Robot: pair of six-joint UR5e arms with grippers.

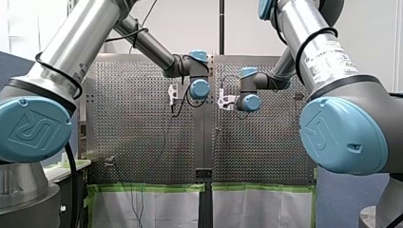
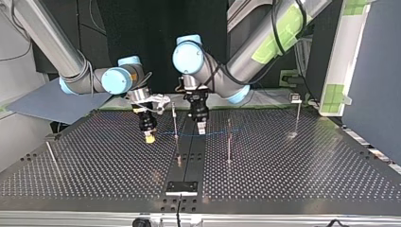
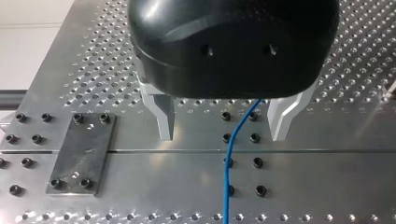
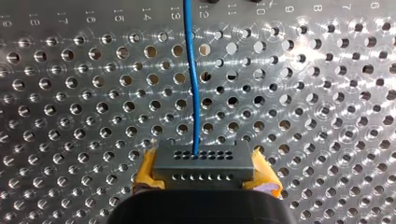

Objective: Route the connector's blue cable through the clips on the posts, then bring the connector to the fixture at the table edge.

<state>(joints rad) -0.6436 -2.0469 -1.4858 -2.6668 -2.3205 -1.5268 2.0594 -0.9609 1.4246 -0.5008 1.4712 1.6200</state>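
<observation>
The blue cable [image 4: 189, 46] will lean to one side in a gentle curve when the robot carries it, because the cable leaves the connector in a slight smooth bow [image 4: 195, 98].
In the right wrist view my right gripper [image 4: 205, 171] is shut on the grey connector [image 4: 203, 157], with a yellow pad [image 4: 145, 170] on either side of it. The blue cable [image 4: 192, 79] runs ahead from the connector in a slight smooth bow over the perforated table. In the left wrist view my left gripper [image 3: 224, 127] is open, and the cable [image 3: 231, 149] passes loosely between its metal fingers [image 3: 163, 116], nearer one of them. In the top view the cable [image 2: 187, 134] spans from my right gripper [image 2: 150, 137] past a thin post [image 2: 175, 118] to my left gripper [image 2: 201, 128].
More posts stand at the top view's middle [image 2: 229, 142], right [image 2: 298, 113] and left [image 2: 51, 156]. The fixture plate [image 2: 181, 187] sits at the near table edge. A bolted metal plate [image 3: 81, 154] lies beside my left gripper.
</observation>
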